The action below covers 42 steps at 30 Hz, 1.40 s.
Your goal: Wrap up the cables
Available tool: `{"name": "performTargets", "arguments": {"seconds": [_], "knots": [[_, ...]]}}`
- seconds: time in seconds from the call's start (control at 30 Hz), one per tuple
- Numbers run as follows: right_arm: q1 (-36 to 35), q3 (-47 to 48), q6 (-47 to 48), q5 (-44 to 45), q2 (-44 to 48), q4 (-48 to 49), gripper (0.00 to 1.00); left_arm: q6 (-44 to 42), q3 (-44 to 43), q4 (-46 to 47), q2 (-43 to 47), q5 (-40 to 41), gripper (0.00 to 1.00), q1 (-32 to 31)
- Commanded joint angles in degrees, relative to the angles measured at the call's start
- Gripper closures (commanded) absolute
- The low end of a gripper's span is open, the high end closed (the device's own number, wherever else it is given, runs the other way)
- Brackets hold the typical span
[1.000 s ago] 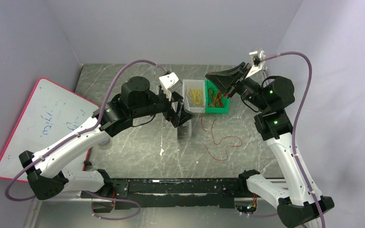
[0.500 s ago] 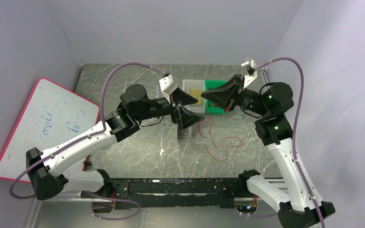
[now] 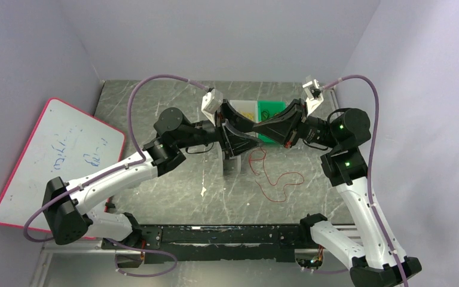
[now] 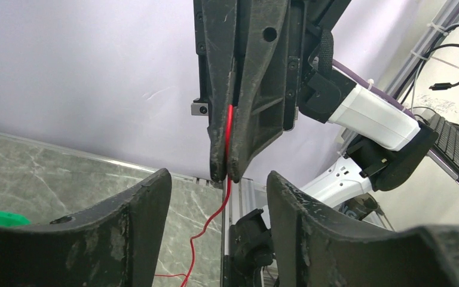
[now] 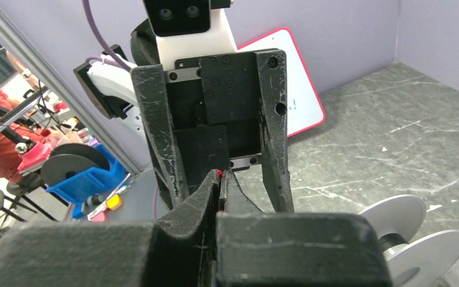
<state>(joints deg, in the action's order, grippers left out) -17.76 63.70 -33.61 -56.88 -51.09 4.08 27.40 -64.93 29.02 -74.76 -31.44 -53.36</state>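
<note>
My left gripper should hold the red cable, which my right gripper holds at its very tip (image 5: pixel 219 173), while my right gripper takes hold again lower down (image 4: pixel 217 212) on the hanging cable.
A thin red cable (image 3: pixel 281 179) lies in loose loops on the marble table, and one end rises to my grippers. My right gripper (image 3: pixel 257 129) is shut on that end; the red tip shows between its pads in the right wrist view (image 5: pixel 220 173). My left gripper (image 3: pixel 242 129) faces it head-on and is open, with one finger on each side of the right gripper's tips. In the left wrist view the left gripper (image 4: pixel 216 176) is empty. There the cable (image 4: pixel 206 227) hangs down from the right gripper's shut fingers (image 4: pixel 239 143).
A clear bin (image 3: pixel 246 109) and a green bin (image 3: pixel 272 109) stand at the back behind the grippers. A small pale stand (image 3: pixel 232 164) is below the left gripper. White spool discs (image 5: pixel 394 218) sit on the table. A pink-edged whiteboard (image 3: pixel 54 155) leans at the left.
Both arms have swung inward and now meet over the table's middle. The right gripper carried the cable end toward the front. The left gripper's open fingers now straddle its tips.
</note>
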Motion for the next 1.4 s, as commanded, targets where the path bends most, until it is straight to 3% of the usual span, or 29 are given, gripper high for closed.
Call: {"name": "performTargets", "arguments": {"seconds": [0.0,0.13,0.3,0.47,0.5,0.6,0.63,0.93,1.07,1.2,1.37], "knots": [[-0.1,-0.9,-2.6,-1.8,0.8,2.2,1.0,1.2,0.0,4.9,-1.3,-2.5,0.38,-0.1],[-0.1,-1.0,-2.9,-2.0,1.1,2.8,1.0,1.7,-0.4,5.4,-2.2,-3.1,0.53,-0.1],[-0.1,-0.8,-2.0,-1.7,1.5,1.7,1.0,1.8,-0.6,5.4,-2.8,-3.6,0.9,-0.1],[-0.1,-0.9,1.3,0.9,2.4,-1.5,1.0,1.4,-0.6,5.1,-2.8,-4.2,0.93,-0.1],[-0.1,-0.9,1.6,1.4,2.6,-1.9,0.92,1.2,-0.5,4.9,-2.6,-3.9,0.93,-0.1],[-0.1,-0.5,2.8,3.8,3.7,-3.8,0.5,0.2,-0.3,4.0,-1.9,-3.4,0.93,-0.1],[-0.1,0.0,3.7,4.8,4.1,-5.2,0.42,-0.3,0.1,3.9,-1.6,-3.1,0.93,-0.1],[-0.1,0.7,12.3,11.0,9.3,-19.1,0.12,1.2,3.7,6.3,1.6,-2.1,0.93,1.8],[-0.1,-1.5,13.4,12.2,12.7,-21.6,0.1,2.3,4.8,7.4,3.2,-1.7,0.93,1.8],[-0.1,-5.7,11.3,11.0,15.9,-20.4,0.15,5.7,7.1,11.8,4.5,-0.8,0.93,1.8],[-0.1,-14.2,4.6,6.7,18.1,-12.5,0.32,11.0,10.0,18.9,4.5,0.1,0.93,1.8]]}}
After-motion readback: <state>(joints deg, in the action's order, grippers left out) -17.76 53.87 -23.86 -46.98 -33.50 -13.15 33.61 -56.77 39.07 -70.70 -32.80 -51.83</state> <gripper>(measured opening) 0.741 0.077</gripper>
